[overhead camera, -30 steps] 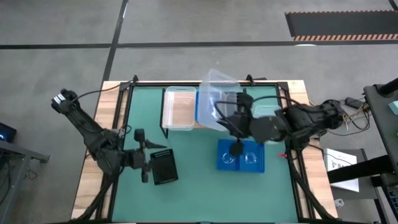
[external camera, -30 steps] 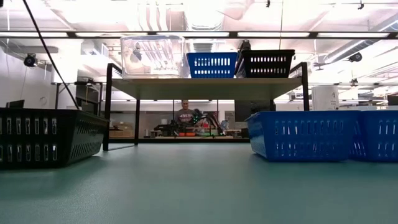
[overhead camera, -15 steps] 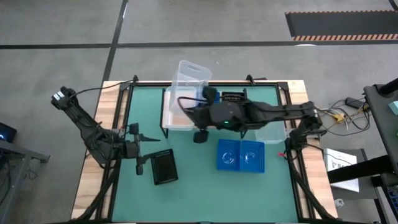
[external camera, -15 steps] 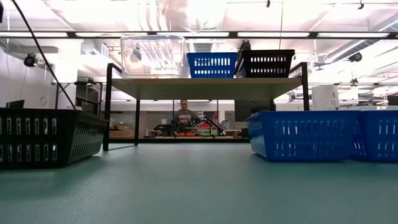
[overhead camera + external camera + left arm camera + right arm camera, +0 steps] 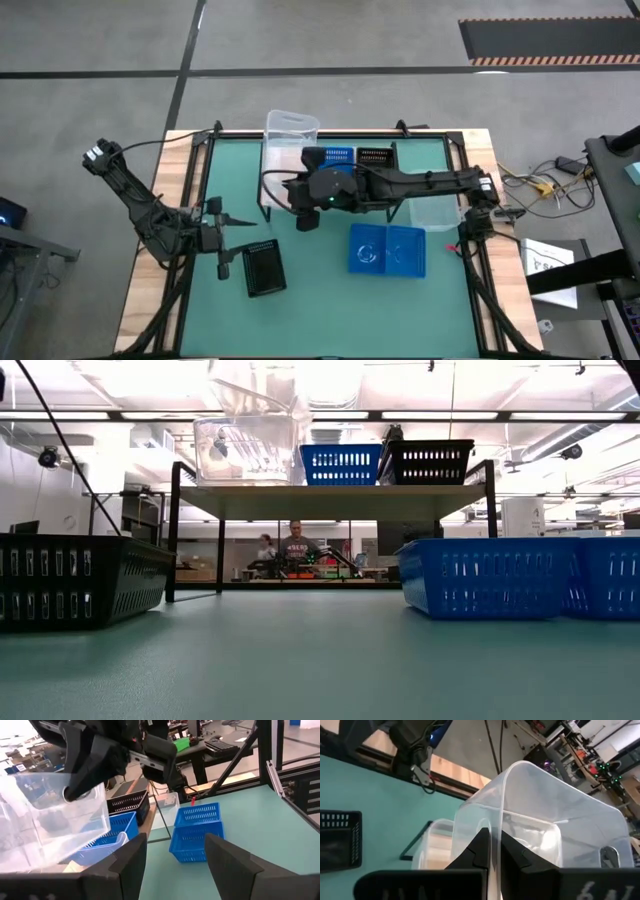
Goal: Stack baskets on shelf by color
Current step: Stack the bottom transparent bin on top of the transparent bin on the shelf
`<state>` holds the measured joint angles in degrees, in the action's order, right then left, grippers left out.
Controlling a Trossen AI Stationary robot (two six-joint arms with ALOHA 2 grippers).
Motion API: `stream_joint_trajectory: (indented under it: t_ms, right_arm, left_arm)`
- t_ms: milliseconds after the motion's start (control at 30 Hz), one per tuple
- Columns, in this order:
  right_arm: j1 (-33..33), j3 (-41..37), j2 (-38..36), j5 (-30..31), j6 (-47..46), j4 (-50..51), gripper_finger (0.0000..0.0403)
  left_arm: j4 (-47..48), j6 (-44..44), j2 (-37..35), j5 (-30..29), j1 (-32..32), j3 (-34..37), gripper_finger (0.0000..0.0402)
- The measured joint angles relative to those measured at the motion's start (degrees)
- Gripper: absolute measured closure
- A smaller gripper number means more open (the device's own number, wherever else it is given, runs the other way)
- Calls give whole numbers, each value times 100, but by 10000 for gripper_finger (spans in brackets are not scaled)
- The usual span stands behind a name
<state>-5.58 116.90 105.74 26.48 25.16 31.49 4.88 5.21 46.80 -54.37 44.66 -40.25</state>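
My right gripper goes on lowering the held clear tub (image 5: pixel 256 386), which hangs over the open clear tub on the shelf (image 5: pixel 245 451), until the held tub's bottom sits inside, before it lets go.
My right gripper (image 5: pixel 495 851) is shut on a clear tub (image 5: pixel 291 128), carried high over the shelf's left end. It shows tilted at the top of the low view as the held tub (image 5: pixel 255 395), above another clear tub (image 5: pixel 245 450) that stands on the shelf board (image 5: pixel 340 501). A blue basket (image 5: pixel 338 155) and a black basket (image 5: pixel 375 156) also stand on the shelf. My left gripper (image 5: pixel 175 855) is open and waits near the table's left side, beside a black basket (image 5: pixel 265 270). My right gripper pinches one side wall of the clear tub just below its rim (image 5: pixel 496 815), one finger inside the tub and one outside. The tub is lifted clear and tilted, above the clear tub on the shelf.
Two blue baskets (image 5: pixel 387 250) stand side by side on the green table right of the middle. One more clear tub (image 5: pixel 440 212) sits near the right edge, partly under my right arm. People are in the room behind the shelf.
My right gripper has swung the clear tub toward the table's left, from over the middle of the shelf to above the clear tub at the shelf's left end. The tub has come into the low view at the top.
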Motion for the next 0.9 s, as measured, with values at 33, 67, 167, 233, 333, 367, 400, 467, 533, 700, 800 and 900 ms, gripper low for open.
stream_joint_trajectory:
  t_ms: [33, 67, 167, 233, 333, 367, 400, 467, 533, 700, 800, 900]
  right_arm:
    - [0, 0, 21, -2, -3, -27, 394]
    - [-2, 0, 40, -7, -1, -7, 394]
    - [0, 0, 102, -4, 23, -6, 394]
    - [0, -4, 118, -3, 25, 2, 394]
    - [0, -4, 128, 0, 14, -9, 394]
    - [0, -4, 129, -2, 3, -11, 394]
    - [0, -4, 133, -2, 3, -4, 394]
    - [0, -4, 133, -4, -1, -4, 394]
    - [0, -22, 133, -6, -1, -5, 394]
    - [0, -85, 133, -166, -121, 40, 394]
    - [2, -85, 133, -406, -316, 144, 394]
    - [0, -107, 133, -413, -417, 163, 394]
  left_arm:
    - [-12, -2, 7, 0, -4, 0, 217]
    - [-11, -2, 8, 0, -4, 0, 217]
    - [-28, -4, 16, 0, -4, 0, 217]
    - [-33, -7, 29, 0, -4, 0, 217]
    - [-47, -9, 32, 2, -2, 0, 217]
    - [-64, -11, 32, 2, -2, 0, 217]
    - [-90, -10, 32, 2, -2, 0, 217]
    - [-128, -9, 32, 1, -2, 0, 217]
    - [-151, -9, 32, 2, -2, 0, 217]
    - [-151, -9, 32, 2, -2, 0, 217]
    - [-151, -9, 32, 2, -2, 0, 217]
    - [-151, -9, 32, 2, -2, 0, 217]
